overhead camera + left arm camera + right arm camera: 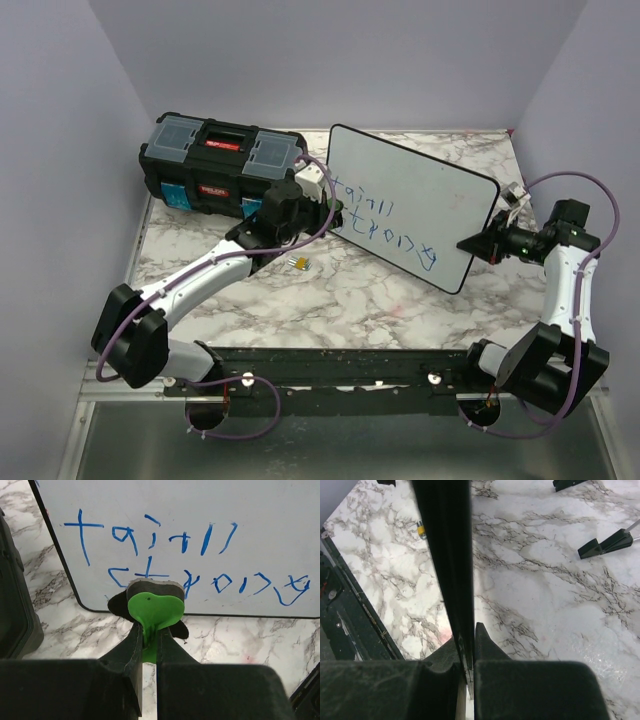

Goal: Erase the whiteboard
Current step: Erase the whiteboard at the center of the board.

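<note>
I should move the eraser up the whiteboard and lower it with my left gripper to wipe the upper line's first letter (83, 534) first, because the eraser is over the whiteboard's lower rim (112, 611), below the upper line.
The whiteboard (420, 190) stands tilted at the table's middle, white with a black rim and two lines of blue lettering (200, 540). My left gripper (312, 190) is at its left end, shut on the green grip of an eraser (155, 610). The eraser's dark pad sits against the board's lower left part, by the left end of the lower line of writing. In the left wrist view the gripper (150, 632) pinches the green tab. My right gripper (482, 243) is shut on the board's right edge. In the right wrist view that edge (445, 555) runs as a dark strip between the fingers of the gripper (469, 635).
A black toolbox (215, 160) with a red handle lies behind the left arm, close to the board's left end. A small yellow piece (299, 264) lies on the marble table in front of the board. Black wedge-shaped pieces (605, 542) rest on the marble beside the board's edge.
</note>
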Robot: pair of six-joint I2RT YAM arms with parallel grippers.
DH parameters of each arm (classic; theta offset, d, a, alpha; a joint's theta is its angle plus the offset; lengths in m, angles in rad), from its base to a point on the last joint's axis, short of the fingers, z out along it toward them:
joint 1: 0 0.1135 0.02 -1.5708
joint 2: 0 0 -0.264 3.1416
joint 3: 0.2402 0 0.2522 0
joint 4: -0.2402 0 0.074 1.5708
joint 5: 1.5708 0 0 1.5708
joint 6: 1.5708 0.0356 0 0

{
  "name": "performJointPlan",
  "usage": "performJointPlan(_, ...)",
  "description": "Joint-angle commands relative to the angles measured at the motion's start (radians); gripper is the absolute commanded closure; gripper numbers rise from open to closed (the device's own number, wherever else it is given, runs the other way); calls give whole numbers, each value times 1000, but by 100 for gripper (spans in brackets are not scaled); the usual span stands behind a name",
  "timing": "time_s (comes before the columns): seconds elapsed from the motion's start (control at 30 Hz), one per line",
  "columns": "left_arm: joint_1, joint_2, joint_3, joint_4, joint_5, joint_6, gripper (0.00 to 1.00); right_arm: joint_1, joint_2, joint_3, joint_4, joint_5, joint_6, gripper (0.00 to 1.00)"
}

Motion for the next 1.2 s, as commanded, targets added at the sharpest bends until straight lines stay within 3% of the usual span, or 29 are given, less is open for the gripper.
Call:
performJointPlan(0.0,24,-9,-15,91,-30,-2,100,5,-3,43,44,50,42,99)
performJointPlan(0.27,72,98,51,154,-43,-31,100,4,-106,-81,481,60,473,99)
performJointPlan(0.53,89,250,236,77,-67,19,100,6,-78,-82,519,-23,438,99)
performJointPlan(0.77,117,413,444,-85,14,126,100,5,-28,-8,211,-58,120,99)
performJointPlan(1.0,127,399,385,-51,97,247,100,5,45,89,-123,-28,-226,99)
performJointPlan(1.17,139,417,374,18,100,264,100,5,108,102,-238,-71,-327,99)
